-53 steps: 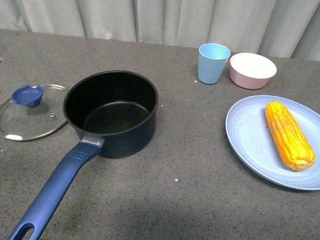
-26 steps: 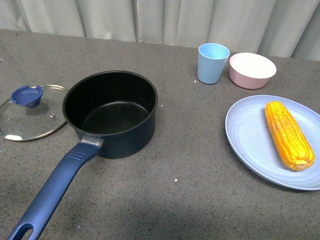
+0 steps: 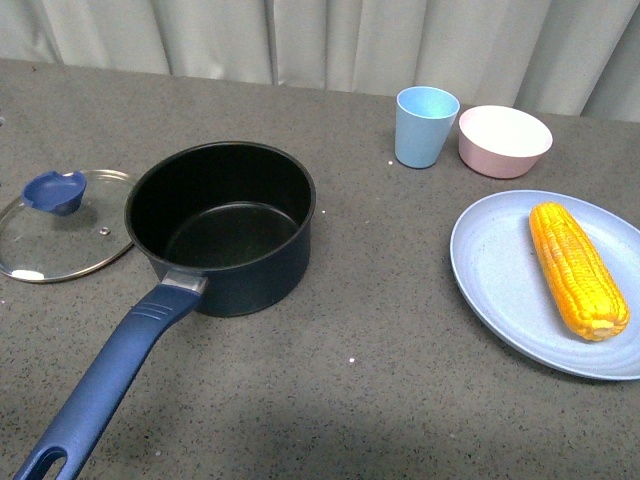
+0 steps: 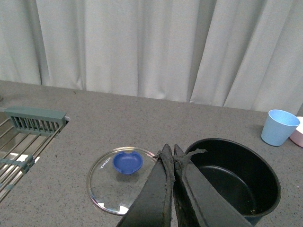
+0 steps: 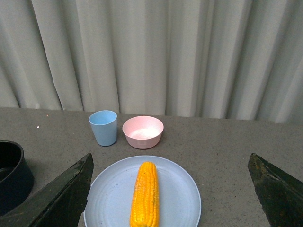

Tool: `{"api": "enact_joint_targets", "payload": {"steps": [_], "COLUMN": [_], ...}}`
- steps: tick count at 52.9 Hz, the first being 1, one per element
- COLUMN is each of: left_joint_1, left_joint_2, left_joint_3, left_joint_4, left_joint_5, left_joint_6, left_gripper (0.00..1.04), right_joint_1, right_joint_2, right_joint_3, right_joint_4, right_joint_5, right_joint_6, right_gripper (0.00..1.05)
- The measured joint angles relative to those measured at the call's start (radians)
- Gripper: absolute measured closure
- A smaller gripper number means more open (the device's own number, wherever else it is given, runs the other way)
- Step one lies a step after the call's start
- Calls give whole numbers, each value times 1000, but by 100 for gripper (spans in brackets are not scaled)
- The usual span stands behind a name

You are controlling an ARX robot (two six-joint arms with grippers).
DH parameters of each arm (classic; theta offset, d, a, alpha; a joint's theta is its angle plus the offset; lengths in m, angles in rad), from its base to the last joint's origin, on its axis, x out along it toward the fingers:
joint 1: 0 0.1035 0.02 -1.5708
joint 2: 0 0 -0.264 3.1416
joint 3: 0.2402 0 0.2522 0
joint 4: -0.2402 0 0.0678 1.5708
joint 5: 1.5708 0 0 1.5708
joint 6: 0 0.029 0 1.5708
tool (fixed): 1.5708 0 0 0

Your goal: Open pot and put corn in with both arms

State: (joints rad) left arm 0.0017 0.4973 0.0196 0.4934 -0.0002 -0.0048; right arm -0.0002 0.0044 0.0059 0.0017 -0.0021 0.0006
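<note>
I expect the corn to lie fully below the pot's rim when I lower it in, because the pot's wide opening leads to a deep, empty inside.
The dark navy pot stands uncovered at the centre left, its long blue handle running toward the near left corner. Its glass lid with a blue knob lies flat on the table just left of the pot. The yellow-orange corn rests on a light blue plate at the right. Neither arm shows in the front view. My left gripper is shut and empty, held back on the near side, short of the lid and the pot. My right gripper is open wide short of the corn, which lies ahead of the spread fingers.
A light blue cup and a pink bowl stand at the back, behind the plate. A curtain hangs along the table's far edge. A sink with a grey rack shows in the left wrist view, beyond the lid.
</note>
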Motion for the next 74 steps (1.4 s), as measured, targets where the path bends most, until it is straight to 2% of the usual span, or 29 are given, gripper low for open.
{"api": "enact_joint_targets", "payload": {"steps": [45,51,59,64,67,68,70,71,74], "left_joint_1": [0,0,0,0,0,0,0,0,-1], "left_joint_2": [-328,-457,-492,-492,-492,-492,-492,-492,-493], "left_joint_3": [0,0,0,0,0,0,0,0,0], "left_joint_4": [-320,-478,-491,-491,-491,-491,-491,-491,-491], "left_joint_5": [0,0,0,0,0,0,1,1,-2], "left_joint_6": [0,0,0,0,0,0,0,0,0], "left_gripper": [101,101,101,88,73,70,63,59,50], "right_joint_1": [0,0,0,0,0,9,62,78,138], "right_joint_2": [0,0,0,0,0,6,50,69,198], "right_joint_3": [0,0,0,0,0,1,26,32,51], "right_joint_4": [0,0,0,0,0,-8,-63,-71,-47], "right_joint_5": [0,0,0,0,0,32,197,244,453], "right_joint_6": [0,0,0,0,0,-3,-13,-16,-27], "right_gripper": [9,9,9,9,9,9,9,9,9]}}
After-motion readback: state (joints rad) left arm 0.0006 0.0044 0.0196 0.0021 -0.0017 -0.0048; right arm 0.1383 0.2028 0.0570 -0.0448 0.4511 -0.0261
